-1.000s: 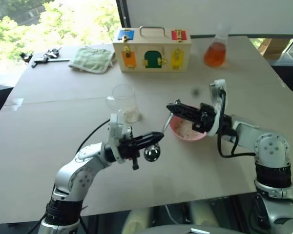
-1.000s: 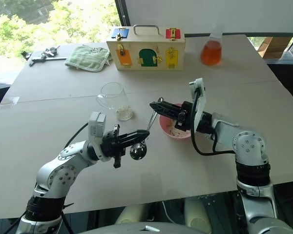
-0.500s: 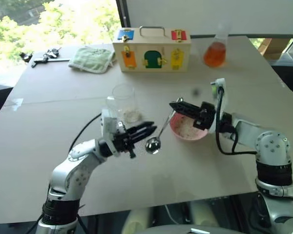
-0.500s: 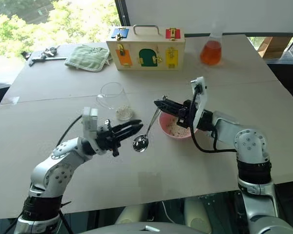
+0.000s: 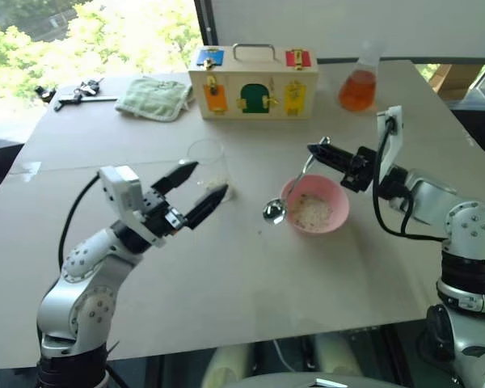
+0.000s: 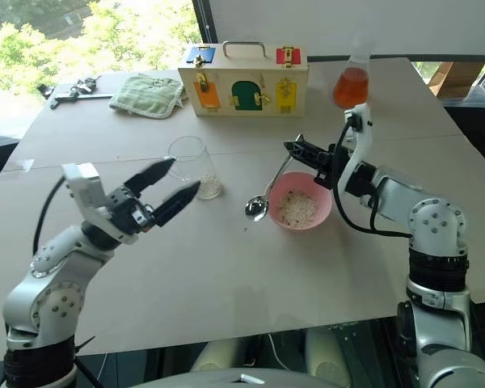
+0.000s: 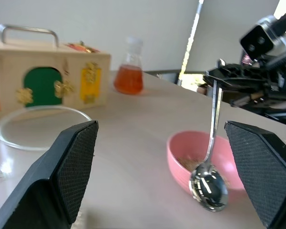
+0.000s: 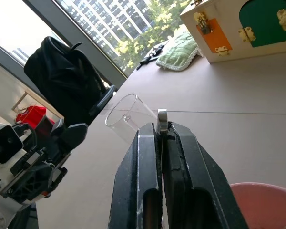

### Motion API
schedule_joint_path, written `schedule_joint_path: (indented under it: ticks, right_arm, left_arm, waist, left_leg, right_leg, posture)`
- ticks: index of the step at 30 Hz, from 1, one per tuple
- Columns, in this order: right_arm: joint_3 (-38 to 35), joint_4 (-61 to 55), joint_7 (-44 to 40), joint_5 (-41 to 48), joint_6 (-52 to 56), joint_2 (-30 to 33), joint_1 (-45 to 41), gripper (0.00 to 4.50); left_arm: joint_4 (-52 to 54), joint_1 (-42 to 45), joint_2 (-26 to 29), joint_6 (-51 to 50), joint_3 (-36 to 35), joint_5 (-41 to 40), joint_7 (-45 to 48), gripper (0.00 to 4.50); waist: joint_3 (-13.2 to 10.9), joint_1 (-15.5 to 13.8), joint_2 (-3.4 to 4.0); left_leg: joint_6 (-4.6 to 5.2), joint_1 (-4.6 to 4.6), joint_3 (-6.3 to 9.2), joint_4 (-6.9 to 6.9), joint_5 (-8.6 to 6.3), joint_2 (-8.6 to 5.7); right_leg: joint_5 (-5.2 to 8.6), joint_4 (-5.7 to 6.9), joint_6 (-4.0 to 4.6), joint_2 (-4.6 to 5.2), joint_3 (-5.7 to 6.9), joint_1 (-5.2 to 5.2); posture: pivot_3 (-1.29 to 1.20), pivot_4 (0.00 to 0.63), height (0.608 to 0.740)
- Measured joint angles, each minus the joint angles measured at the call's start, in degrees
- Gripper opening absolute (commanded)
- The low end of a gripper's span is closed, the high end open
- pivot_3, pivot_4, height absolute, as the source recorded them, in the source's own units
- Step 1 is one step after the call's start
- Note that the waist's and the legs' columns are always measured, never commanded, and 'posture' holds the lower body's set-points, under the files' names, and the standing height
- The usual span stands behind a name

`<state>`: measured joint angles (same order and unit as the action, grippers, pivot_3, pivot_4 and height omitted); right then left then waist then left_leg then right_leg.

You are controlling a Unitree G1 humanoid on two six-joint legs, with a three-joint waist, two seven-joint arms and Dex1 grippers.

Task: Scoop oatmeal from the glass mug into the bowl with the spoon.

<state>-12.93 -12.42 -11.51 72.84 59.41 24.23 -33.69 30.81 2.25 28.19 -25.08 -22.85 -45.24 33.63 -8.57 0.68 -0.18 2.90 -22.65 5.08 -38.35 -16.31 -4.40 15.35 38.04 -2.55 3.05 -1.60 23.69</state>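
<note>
Pale oatmeal still covers the glass mug's bottom, so the spoon (image 5: 275,211) will come up heaped when I steady the mug and scoop.
My right gripper (image 5: 315,150) is shut on the top of the spoon's (image 6: 276,178) handle. The shiny spoon hangs slanted down, and its empty scoop hovers just left of the pink bowl (image 5: 340,220). Pale oatmeal (image 5: 310,212) lies in the bowl. The glass mug (image 6: 187,158) stands left of the spoon with a little oatmeal (image 6: 209,188) at its bottom. My left gripper (image 6: 183,174) is open and raised in front of the mug, holding nothing. In the left wrist view the spoon (image 7: 210,183) hangs between my spread fingers (image 7: 76,162). The right wrist view shows both fingers (image 8: 148,157) clamped on the handle.
A wooden latch box (image 5: 253,82) stands at the back centre, with a flask of orange liquid (image 5: 357,88) to its right. A green cloth (image 5: 153,96) and small tools (image 5: 74,91) lie at the back left. The table's front edge (image 5: 250,343) runs near me.
My left gripper has opened, let go of the spoon's scoop and swung up and left. The right gripper has carried the spoon right and further back, beside the bowl.
</note>
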Motion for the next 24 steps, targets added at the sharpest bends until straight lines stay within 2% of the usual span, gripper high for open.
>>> schedule_joint_path:
  ticks: [4, 9, 14, 18, 24]
  right_arm:
    - [-1.5, 0.0, 2.2, 1.0, 0.0, 0.2, 0.0, 0.00]
    - [-1.5, 0.3, 4.2, 1.9, -0.2, -1.5, -2.6, 0.00]
    - [-0.7, 0.5, 4.8, 1.5, -0.9, -2.8, -4.6, 0.00]
    - [0.0, 0.6, 5.4, 0.6, -1.6, -3.0, -5.0, 0.00]
    - [-0.1, 0.5, 5.9, 0.2, -2.8, -3.2, -5.0, 0.00]
  left_arm:
    - [0.3, 0.5, -1.1, 1.7, -8.6, 2.5, -11.8, 4.47]
    - [-2.1, -2.3, -2.7, 3.2, -8.4, 10.4, -18.0, 4.47]
    - [-19.2, 2.7, 0.3, 11.5, -1.3, 21.2, -14.0, 4.47]
    - [-31.9, 6.3, 2.9, 20.1, 1.5, 26.8, -9.2, 4.47]
    - [-38.9, 9.2, 3.5, 27.9, 3.4, 27.6, -2.5, 4.47]
  waist:
    - [0.0, 0.2, 0.02]
    - [0.0, -0.1, -0.01]
    - [0.0, -0.2, -0.01]
    - [0.0, 0.2, -0.02]
    - [0.0, 0.2, -0.02]
  left_leg:
    - [0.00, 0.02, -0.07, 0.00, 0.00, 0.00]
    - [0.00, 0.01, -0.05, -0.03, 0.00, -0.01]
    - [-0.02, 0.02, -0.03, -0.04, 0.01, -0.08]
    - [-0.02, -0.07, -0.05, -0.01, 0.02, -0.08]
    - [-0.01, -0.09, -0.04, -0.02, 0.02, -0.07]
  right_leg:
    - [0.00, 0.02, 0.00, -0.02, -0.06, 0.01]
    - [-0.01, 0.07, 0.00, -0.01, 0.00, 0.00]
    - [-0.01, 0.14, 0.01, 0.02, 0.03, 0.00]
    - [-0.01, 0.09, 0.01, 0.02, -0.02, 0.11]
    - [-0.01, 0.08, 0.00, 0.04, -0.02, 0.12]
  posture:
    - [0.00, 0.150, 0.740]
    - [0.00, 0.150, 0.740]
    - [0.00, 0.150, 0.740]
    - [0.00, 0.150, 0.740]
    - [0.00, 0.150, 0.740]
